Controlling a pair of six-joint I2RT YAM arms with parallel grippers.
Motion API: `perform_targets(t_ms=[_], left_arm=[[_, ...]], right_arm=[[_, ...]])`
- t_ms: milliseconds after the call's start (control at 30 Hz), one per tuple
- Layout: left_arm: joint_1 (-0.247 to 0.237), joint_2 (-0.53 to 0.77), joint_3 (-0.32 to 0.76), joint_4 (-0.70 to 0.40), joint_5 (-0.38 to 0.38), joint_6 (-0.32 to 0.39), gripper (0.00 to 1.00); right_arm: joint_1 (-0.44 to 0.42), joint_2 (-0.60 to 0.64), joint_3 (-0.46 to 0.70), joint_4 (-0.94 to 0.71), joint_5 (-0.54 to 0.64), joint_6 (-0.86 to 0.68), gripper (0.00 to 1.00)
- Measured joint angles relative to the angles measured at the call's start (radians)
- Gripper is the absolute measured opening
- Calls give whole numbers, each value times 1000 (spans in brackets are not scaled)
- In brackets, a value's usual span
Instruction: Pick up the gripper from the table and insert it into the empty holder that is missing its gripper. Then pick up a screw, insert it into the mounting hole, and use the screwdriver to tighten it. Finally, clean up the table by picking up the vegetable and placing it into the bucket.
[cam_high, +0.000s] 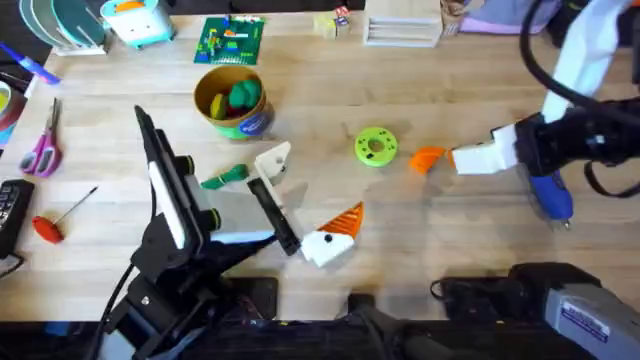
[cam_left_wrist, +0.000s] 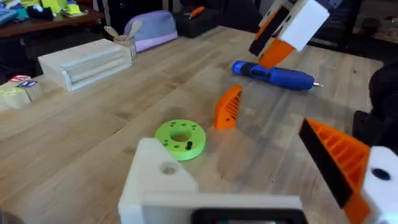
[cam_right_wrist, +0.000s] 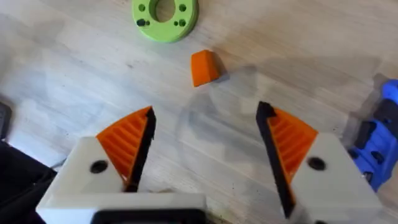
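Note:
The matching white holder (cam_high: 328, 243) cups its orange finger. The orange gripper (cam_high: 426, 159) should therefore stay in place, even unscrewed, when I push it into the empty holder.
The small orange gripper (cam_high: 428, 158) (cam_left_wrist: 229, 107) (cam_right_wrist: 204, 66) fingertip pad lies on the wood beside a green disc (cam_high: 376, 146). My right gripper (cam_high: 472, 159) (cam_right_wrist: 205, 149) is open just to its right, not touching it. My left gripper (cam_high: 305, 200) (cam_left_wrist: 249, 180) is open. One side carries an orange pad. The other side is a bare white holder (cam_high: 274, 161) (cam_left_wrist: 155, 183) with a dark mounting hole (cam_left_wrist: 168, 168). The blue screwdriver (cam_high: 550, 195) (cam_left_wrist: 273, 73) lies under the right arm. The slim green vegetable (cam_high: 225, 177) lies below the yellow bucket (cam_high: 245, 124).
The bucket holds a dark green lump and a yellow piece. A red-handled tool (cam_high: 50, 228) and scissors (cam_high: 42, 150) lie at the left. A wooden rack (cam_high: 402, 30), toy blocks (cam_high: 333, 22) and a green board (cam_high: 231, 40) stand along the far edge.

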Motion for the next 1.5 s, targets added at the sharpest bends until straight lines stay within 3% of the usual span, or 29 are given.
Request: perform_targets(t_ms=[367, 533, 900, 1233, 1300, 1367, 1500], left_arm=[[0, 0, 0, 0, 2, 0, 993], [0, 0, 0, 0, 2, 0, 992], [0, 0, 0, 0, 2, 0, 993], [0, 0, 0, 0, 2, 0, 992], [0, 0, 0, 0, 2, 0, 993], [0, 0, 0, 0, 2, 0, 993], [0, 0, 0, 0, 2, 0, 992]], right_arm=[[144, 239, 0, 60, 37, -53, 992], [164, 301, 0, 90, 82, -74, 978], [175, 394, 0, 129, 105, -82, 567], [183, 400, 0, 156, 107, -83, 265], [183, 400, 0, 158, 110, -86, 183], [183, 400, 0, 163, 112, -85, 35], [183, 399, 0, 163, 113, -86, 18]])
